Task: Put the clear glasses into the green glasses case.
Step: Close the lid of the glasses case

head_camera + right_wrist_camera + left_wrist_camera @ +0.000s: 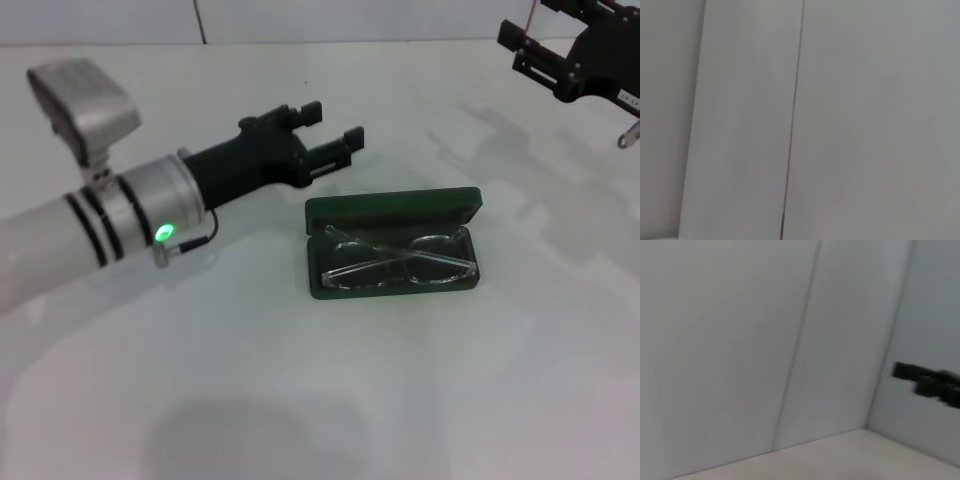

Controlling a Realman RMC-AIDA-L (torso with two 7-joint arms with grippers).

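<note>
I should swing my left gripper back toward the near side of the table and fold the green lid [392,207] down over the clear glasses [400,262], because the lid is standing open with my left gripper behind it.
The green glasses case [392,207] lies open on the white table, a little right of centre in the head view, its lid standing up at the back. The clear glasses [397,260] rest inside its tray, arms folded across the lenses. My left gripper [333,132] hovers open and empty just behind and to the left of the case, apart from it. High at the far right, my right gripper [520,48] hangs with nothing in it. The left wrist view shows only wall panels, a strip of the white table and the far right gripper [927,382].
The white table [400,400] spreads around the case on all sides. A wall with a vertical seam [792,120] fills the right wrist view. My left arm's silver wrist [140,215] with a green light lies across the left of the table.
</note>
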